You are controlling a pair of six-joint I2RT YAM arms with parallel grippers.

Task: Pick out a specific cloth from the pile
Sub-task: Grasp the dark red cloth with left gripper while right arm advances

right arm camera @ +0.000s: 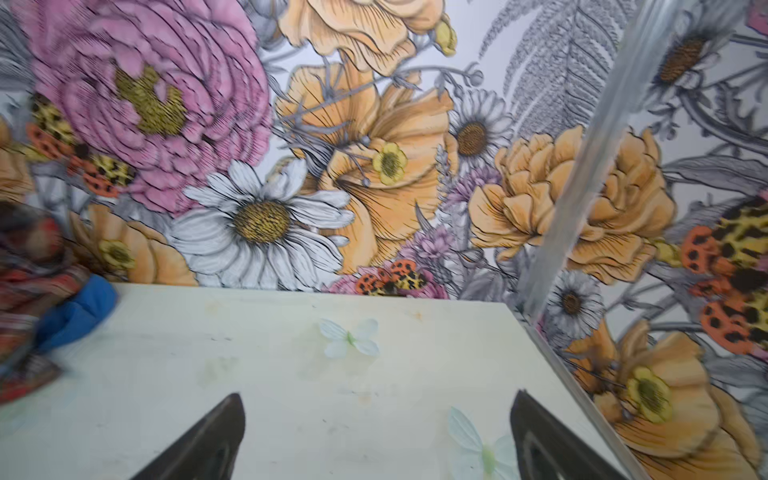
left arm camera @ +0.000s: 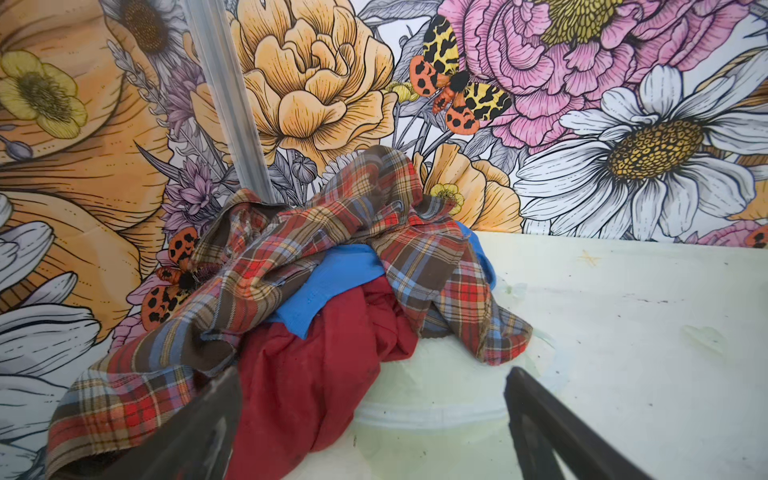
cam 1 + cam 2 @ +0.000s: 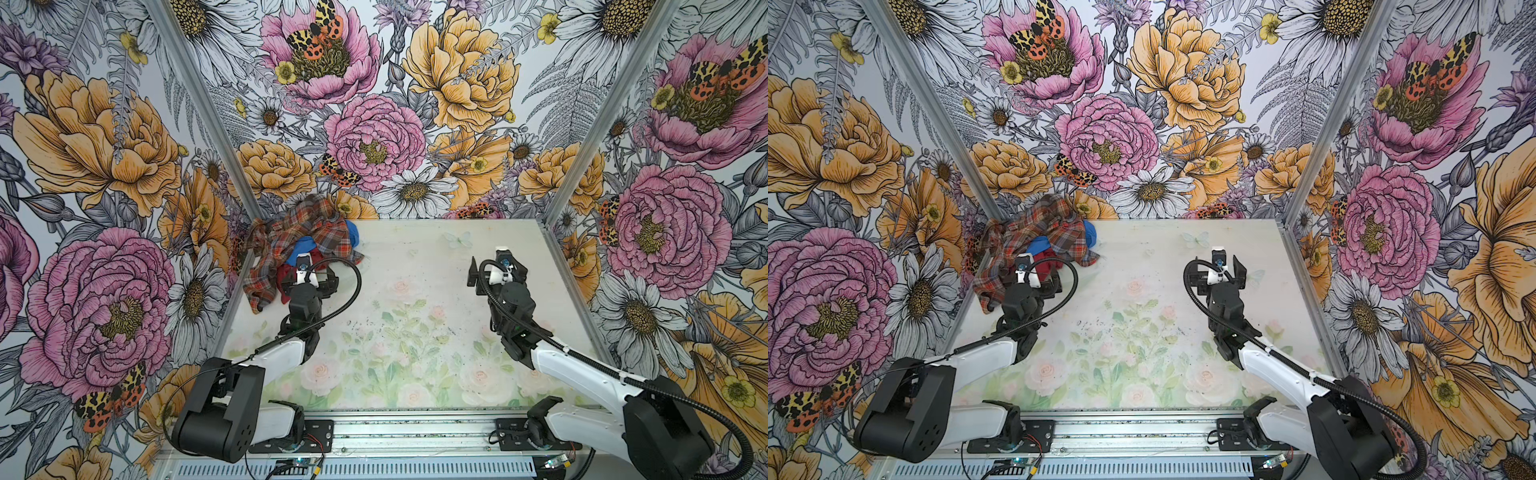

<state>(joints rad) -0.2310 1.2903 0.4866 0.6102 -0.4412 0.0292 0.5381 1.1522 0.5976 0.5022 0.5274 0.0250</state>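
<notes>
I see the dark red cloth [image 2: 316,380] spilling out under the draped plaid shirt [image 2: 284,246], so I expect it to come loose and leave the pile behind when I pick it up.
The pile [image 3: 305,239] [image 3: 1038,232] lies in the table's far left corner, a red-brown plaid shirt [image 2: 291,249] draped over a bright blue cloth [image 2: 332,282]. The cloth [image 2: 316,365], plain dark red, spills out of the pile's near side [image 3: 284,277] [image 3: 1045,258]. My left gripper [image 3: 309,277] [image 3: 1034,276] [image 2: 374,374] is open at that near edge. The red fabric lies between its fingers, close to one of them. It grips nothing. My right gripper [image 3: 496,266] [image 3: 1219,270] [image 1: 378,397] is open over bare table on the right, far from the pile [image 1: 33,266].
The pale floral table [image 3: 415,332] is boxed in by flowered walls on three sides, with aluminium posts [image 3: 199,104] [image 3: 602,124] at the far corners. The pile leans against the left post [image 2: 232,108]. Both arm bases sit on a rail [image 3: 415,432] at the near edge.
</notes>
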